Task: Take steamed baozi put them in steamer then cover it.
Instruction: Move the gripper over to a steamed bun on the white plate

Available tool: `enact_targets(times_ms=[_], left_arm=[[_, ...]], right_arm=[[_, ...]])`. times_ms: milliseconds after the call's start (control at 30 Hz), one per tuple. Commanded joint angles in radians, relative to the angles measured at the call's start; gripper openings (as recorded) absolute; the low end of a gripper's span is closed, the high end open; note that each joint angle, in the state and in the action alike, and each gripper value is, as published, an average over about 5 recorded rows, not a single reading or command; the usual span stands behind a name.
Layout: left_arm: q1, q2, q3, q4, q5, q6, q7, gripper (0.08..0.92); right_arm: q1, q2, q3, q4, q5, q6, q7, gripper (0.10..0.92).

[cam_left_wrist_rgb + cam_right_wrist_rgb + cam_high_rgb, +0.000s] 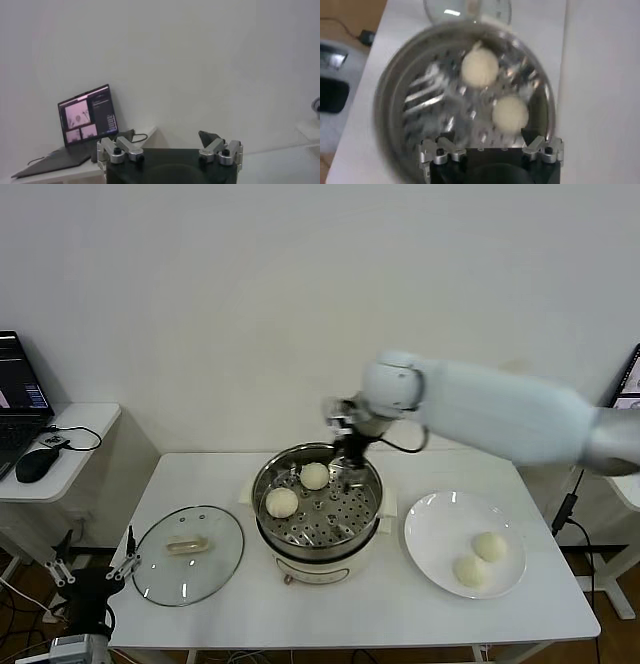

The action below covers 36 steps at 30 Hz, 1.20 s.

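Observation:
I expect the nearer baozi (470,572) to come free alone when I lift it, because the baozi lying close together on the white plate keep separate round outlines (481,558).
The steamer (318,536) stands mid-table, uncovered, with two baozi on its perforated tray: one (282,502) at the left and one (315,476) at the back. Two more baozi (489,546) (469,570) lie on the white plate (432,529) to the right. The glass cover (188,554) lies flat on the table left of the steamer. My right gripper (350,456) hangs open and empty over the steamer's back rim. In the right wrist view it (487,136) sits above the tray, just clear of the nearer baozi (510,113). My left gripper (95,569) is parked open, low at the table's left.
A side table (70,446) at the far left carries a laptop (87,116) and a mouse (33,466). The wall runs close behind the table. A screen's edge (630,384) shows at the far right.

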Motion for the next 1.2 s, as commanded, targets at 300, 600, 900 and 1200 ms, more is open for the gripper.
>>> enact_targets(times_ms=[300,600,900,1200], left_arm=[[0.006,-0.006,0.023,0.006,0.023,0.002,0.003,0.823],[0.02,-0.01,0.018,0.008,0.028,0.002,0.003,0.823],[0.027,-0.018,0.016,0.006,0.035,0.002,0.003,0.823],[0.026,-0.02,0.009,0.012,0.036,0.003,0.003,0.823]], right_arm=[[-0.4,-0.539,0.224,0.186,-0.427,0.22,-0.1,0.823],[-0.7,-0.508,0.408,0.157,-0.506,0.218,-0.066,0.823],[-0.802,-0.417,0.479,0.086,-0.543,0.211,-0.025,0.823],[-0.832,-0.341,0.506,0.007,-0.572,0.204,0.006,0.823]])
